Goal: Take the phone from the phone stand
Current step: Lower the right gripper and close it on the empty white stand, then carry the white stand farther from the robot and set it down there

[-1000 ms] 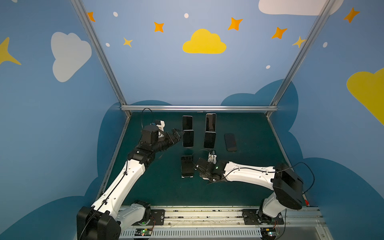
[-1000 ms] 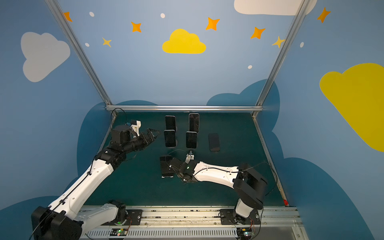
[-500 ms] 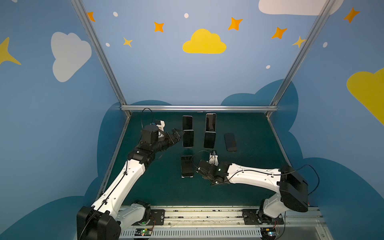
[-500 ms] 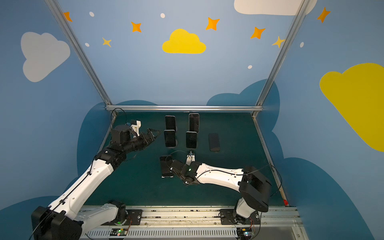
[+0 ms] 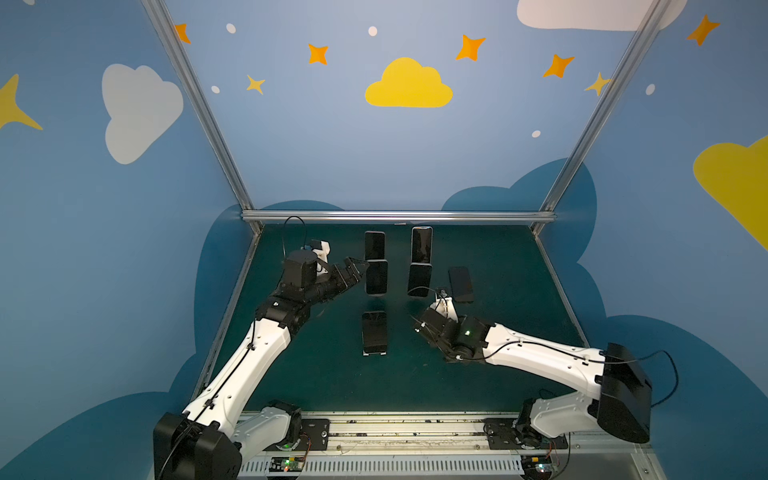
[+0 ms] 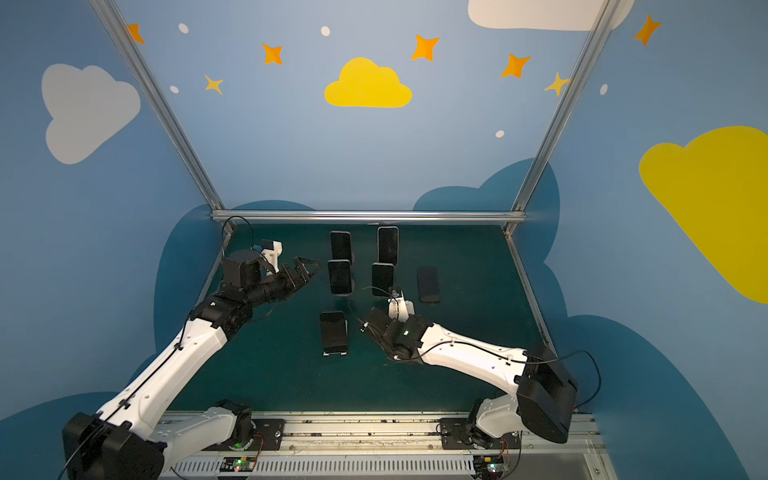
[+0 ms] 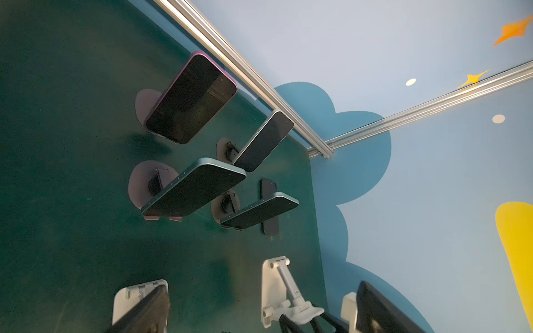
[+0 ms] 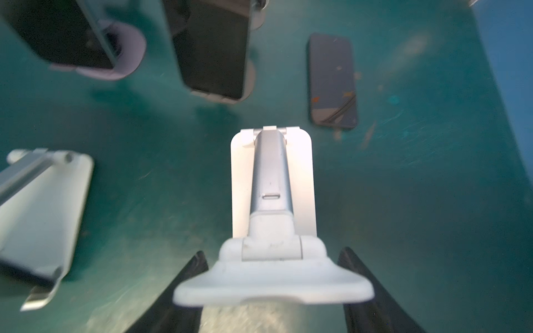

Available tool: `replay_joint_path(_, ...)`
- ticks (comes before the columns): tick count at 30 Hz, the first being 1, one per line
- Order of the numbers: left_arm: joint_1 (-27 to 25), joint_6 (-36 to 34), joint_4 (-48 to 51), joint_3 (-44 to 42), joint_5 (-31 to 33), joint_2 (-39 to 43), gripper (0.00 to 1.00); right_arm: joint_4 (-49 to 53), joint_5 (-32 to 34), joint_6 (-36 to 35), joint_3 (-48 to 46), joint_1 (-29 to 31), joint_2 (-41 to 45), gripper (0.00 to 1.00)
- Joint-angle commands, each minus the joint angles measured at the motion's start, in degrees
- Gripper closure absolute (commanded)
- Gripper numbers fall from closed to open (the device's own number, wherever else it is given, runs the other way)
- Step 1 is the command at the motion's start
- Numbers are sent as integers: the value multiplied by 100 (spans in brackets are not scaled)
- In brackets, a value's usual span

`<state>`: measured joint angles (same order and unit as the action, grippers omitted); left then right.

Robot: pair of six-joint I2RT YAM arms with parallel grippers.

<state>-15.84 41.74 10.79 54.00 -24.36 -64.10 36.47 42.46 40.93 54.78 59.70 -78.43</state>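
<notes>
The empty white stand [image 8: 270, 183] is upright and the table [image 5: 482, 254] behind the flat phone is clear. My right gripper goes on going there until the stand's base is resting, before it lets go.
My right gripper [image 8: 274, 314] is shut on the cradle of a white phone stand, a pale blurred slab between its black fingers [image 8: 187, 285]. In both top views that gripper [image 5: 417, 328] [image 6: 365, 325] sits low at the middle of the table, in front of the stand [image 5: 444, 306] [image 6: 400, 309]. My left gripper [image 5: 353, 266] [image 7: 256, 317] hangs open and empty beside a dark phone on a round-based stand [image 5: 376, 277].
Dark phones stand on stands at the back [image 5: 375, 245] [image 5: 422, 244] and in the middle row [image 5: 419, 280]. Another leans on a white stand front left [image 5: 374, 332]. One phone lies flat on the green table [image 5: 460, 284]. Metal frame rails [image 5: 395, 216] border the table.
My right gripper has closed slightly and shifted right, away from the front-left phone, as its elbow swung outward. The left arm has stayed where it was.
</notes>
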Motion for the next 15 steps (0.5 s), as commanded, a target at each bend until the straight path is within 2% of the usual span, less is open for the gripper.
replay_joint_path(1,-15,-152,82,82,90,-35,0,-723,299,-888,-262,-280,300,41)
replay_joint_path(6,-29,-155,149,154,-41,-172,0,-1461,201,-1699,-451,-1032,438,41)
replay_joint_path(13,-23,-170,108,137,-62,-175,0,-2582,-653,-2725,32,-2696,120,41)
replay_joint_path(15,-31,-159,108,129,-56,-202,0,-2636,-980,-2792,319,-3174,-136,41)
